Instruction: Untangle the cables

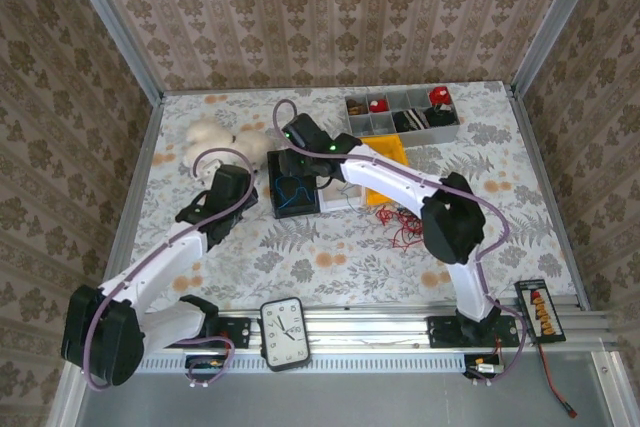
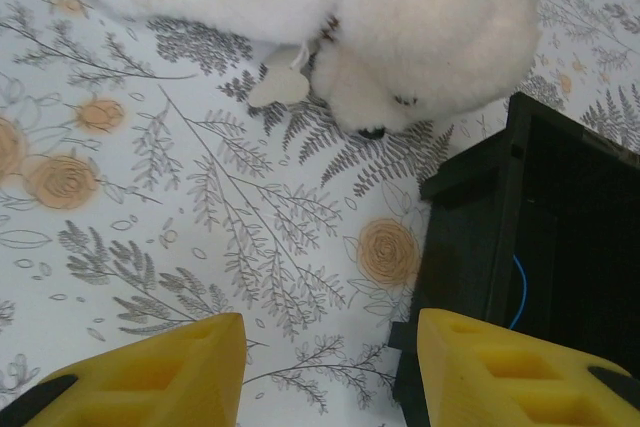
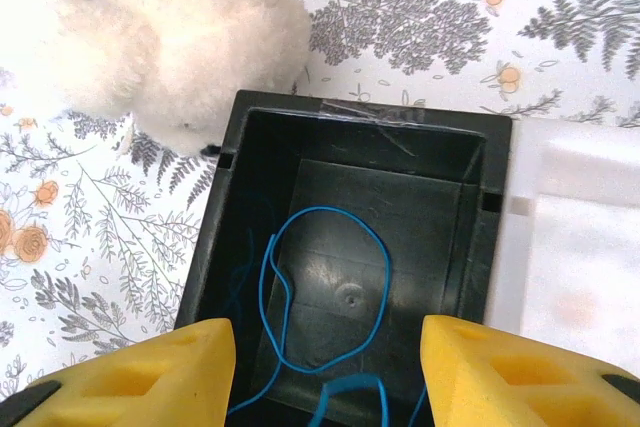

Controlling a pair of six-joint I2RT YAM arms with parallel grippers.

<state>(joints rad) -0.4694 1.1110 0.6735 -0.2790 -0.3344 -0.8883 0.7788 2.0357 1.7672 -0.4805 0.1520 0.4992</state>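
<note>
My open right fingers are clear of the blue cable (image 1: 290,195) lying in the black box, so they should keep going to the red tangle (image 1: 406,229) and close there.
A blue cable (image 3: 330,287) lies loosely coiled on the floor of a black box (image 3: 470,147), also seen from above as the black box (image 1: 276,209) holding the blue cable (image 1: 293,194). My right gripper (image 3: 328,377) hovers over this box, open, with nothing between its yellow fingers (image 3: 500,377). In the top view the right gripper (image 1: 298,169) hangs above the box's far end. A tangle of red cables (image 1: 402,224) lies on the table right of the box. My left gripper (image 2: 330,367) is open and empty over bare cloth, just left of the black box (image 2: 470,237). I cannot make out dark brown wires.
A white plush toy (image 1: 210,137) lies beyond the left gripper, touching the box's far left corner (image 3: 150,37). A white tray (image 3: 580,247) adjoins the box's right side. A grey compartment organiser (image 1: 400,112) and a yellow item (image 1: 385,152) sit at the back. A clock (image 1: 283,332) stands at the near rail.
</note>
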